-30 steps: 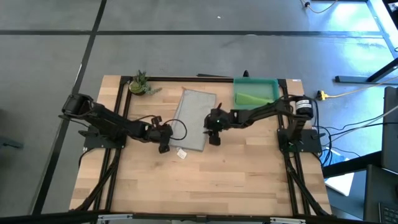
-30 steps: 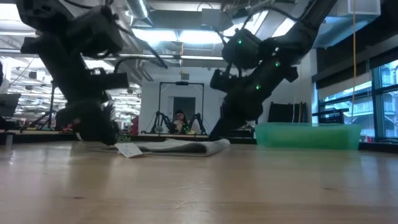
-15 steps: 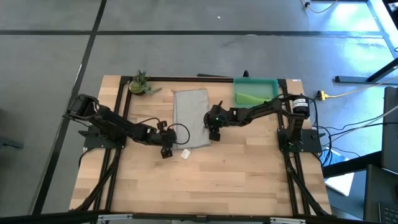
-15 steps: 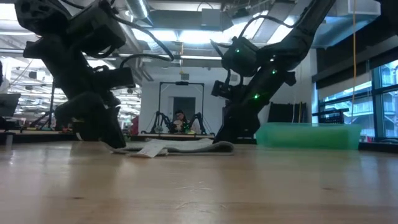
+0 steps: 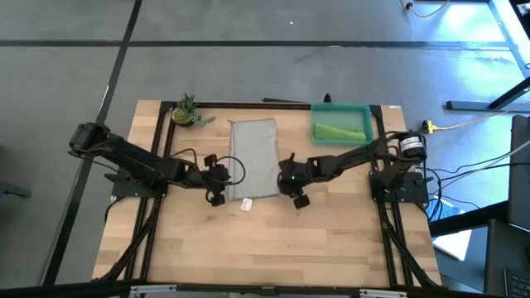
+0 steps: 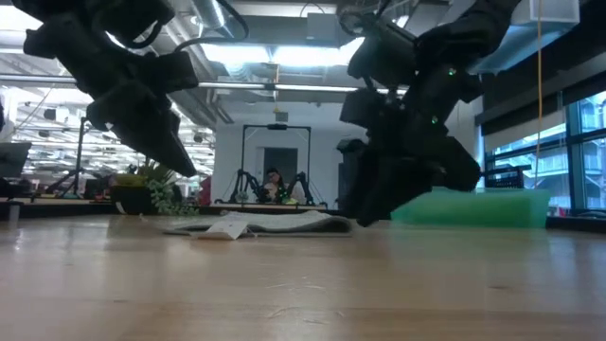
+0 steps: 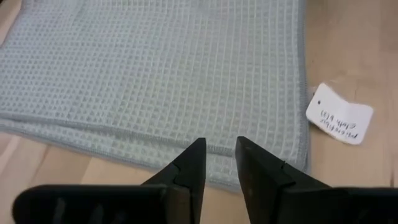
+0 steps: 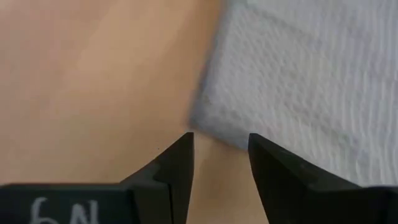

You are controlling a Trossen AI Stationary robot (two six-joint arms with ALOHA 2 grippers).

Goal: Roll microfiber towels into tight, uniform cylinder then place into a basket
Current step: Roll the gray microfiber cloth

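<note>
The white tag (image 5: 246, 204) sticks out from the light grey towel's near edge (image 5: 258, 197). I expect the tag to come along when I fold that edge over.
The light grey towel (image 5: 254, 157) lies spread flat on the table, a white tag (image 5: 245, 204) attached to its near edge. My left gripper (image 5: 220, 192) hovers open by a narrow gap over the towel's left edge (image 7: 124, 152) near the near left corner, raised above the table in the low view (image 6: 178, 163). My right gripper (image 5: 293, 194) is open, low over the bare wood just off the towel's near right corner (image 8: 208, 118). The lime green towel (image 5: 339, 132) lies in the teal basket (image 5: 364, 110) at the far right.
A small potted plant (image 5: 186, 112) stands at the table's far left corner. The tag (image 7: 339, 115) is attached to the towel at its near edge. Bare wood stretches from the towel to the table's near edge (image 5: 265, 257).
The grey towel, skewed a second ago, has turned about and now lies square with the table, flat. My left gripper has risen off the table beside the towel's near left corner. My right gripper has gone toward the near edge, off the towel's near right corner.
</note>
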